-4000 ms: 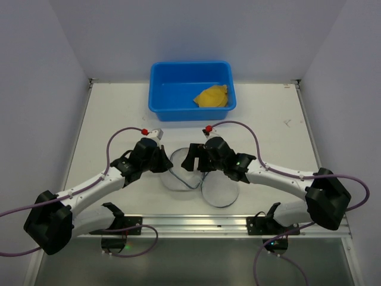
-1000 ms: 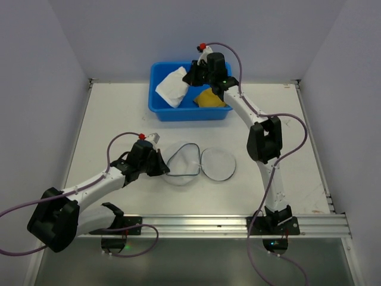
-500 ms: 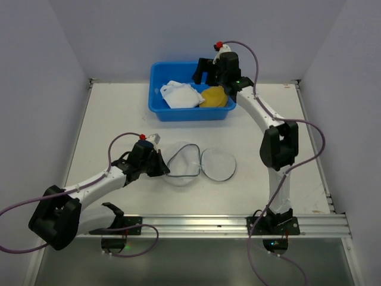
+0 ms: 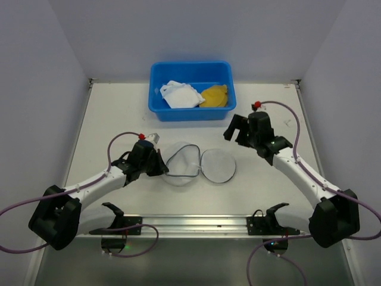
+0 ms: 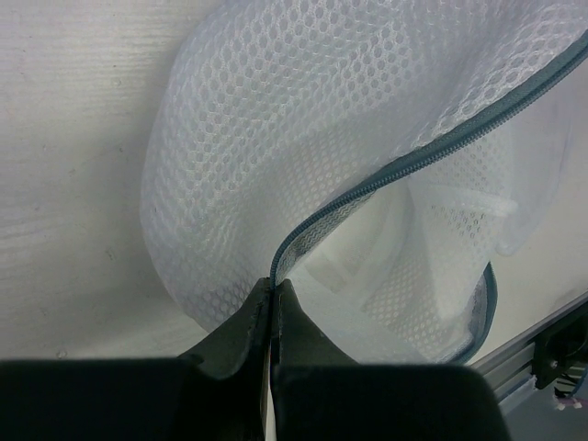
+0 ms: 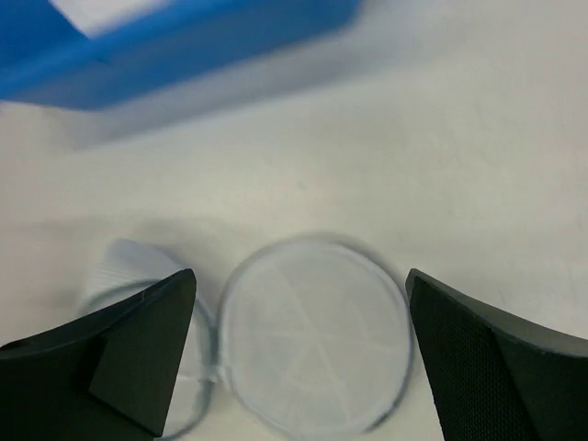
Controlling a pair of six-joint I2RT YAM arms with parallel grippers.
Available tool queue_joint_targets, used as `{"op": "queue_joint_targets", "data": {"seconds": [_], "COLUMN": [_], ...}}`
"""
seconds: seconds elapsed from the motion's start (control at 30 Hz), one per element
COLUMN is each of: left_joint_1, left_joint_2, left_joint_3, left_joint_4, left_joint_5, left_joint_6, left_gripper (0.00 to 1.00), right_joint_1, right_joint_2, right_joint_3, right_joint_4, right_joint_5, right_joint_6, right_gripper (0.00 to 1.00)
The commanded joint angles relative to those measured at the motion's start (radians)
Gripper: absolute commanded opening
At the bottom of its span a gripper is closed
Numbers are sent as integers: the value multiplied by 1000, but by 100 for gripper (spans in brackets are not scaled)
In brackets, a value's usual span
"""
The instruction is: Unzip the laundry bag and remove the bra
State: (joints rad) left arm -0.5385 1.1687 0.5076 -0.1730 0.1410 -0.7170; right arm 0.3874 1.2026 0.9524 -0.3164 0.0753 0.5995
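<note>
The round mesh lid (image 4: 218, 165) is attached to the pouch at a narrow seam (image 4: 200, 168). The lid will swing over and cover the pouch when I move it across.
The laundry bag (image 4: 181, 164) lies unzipped at the table's middle, its round mesh lid (image 4: 218, 165) flipped flat to the right. My left gripper (image 4: 159, 167) is shut on the bag's grey zip rim (image 5: 386, 175); in the left wrist view its fingertips (image 5: 262, 292) pinch the rim's edge and the mesh pouch (image 5: 276, 138) gapes open. The white bra (image 4: 180, 94) lies in the blue tub (image 4: 156, 108). My right gripper (image 4: 237, 132) is open and empty, above the table right of the lid. In the right wrist view the lid (image 6: 312, 344) shows between its spread fingers (image 6: 138, 349).
A yellow cloth (image 4: 214, 96) lies in the tub beside the bra. The tub's wall shows blurred at the top of the right wrist view (image 6: 184, 37). A metal rail (image 4: 196, 223) runs along the near edge. Walls close in the table on both sides.
My right gripper carried the white bra to the tub, let it go there, and has swung back down toward the bag, open. The left gripper has kept its hold on the rim.
</note>
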Motion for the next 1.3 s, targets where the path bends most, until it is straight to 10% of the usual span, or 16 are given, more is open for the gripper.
{"op": "queue_joint_targets", "data": {"seconds": [0.0, 0.67, 0.97, 1.27], "left_joint_1": [5, 3, 5, -44], "left_joint_2": [5, 31, 49, 215], "left_joint_3": [39, 60, 78, 154], "left_joint_4": [26, 15, -3, 73], "left_joint_5": [-38, -46, -61, -26], "left_joint_6": [18, 19, 25, 11], "left_gripper": [0, 0, 0, 0], "right_joint_1": [1, 1, 1, 10], "right_joint_2": [-41, 164, 114, -123], "right_joint_3": [-173, -304, -267, -103], "right_joint_4": [-55, 17, -56, -280], "right_joint_5": [46, -146, -71, 144], "right_joint_6": [111, 184, 151, -26], "right_gripper": [97, 58, 0, 0]}}
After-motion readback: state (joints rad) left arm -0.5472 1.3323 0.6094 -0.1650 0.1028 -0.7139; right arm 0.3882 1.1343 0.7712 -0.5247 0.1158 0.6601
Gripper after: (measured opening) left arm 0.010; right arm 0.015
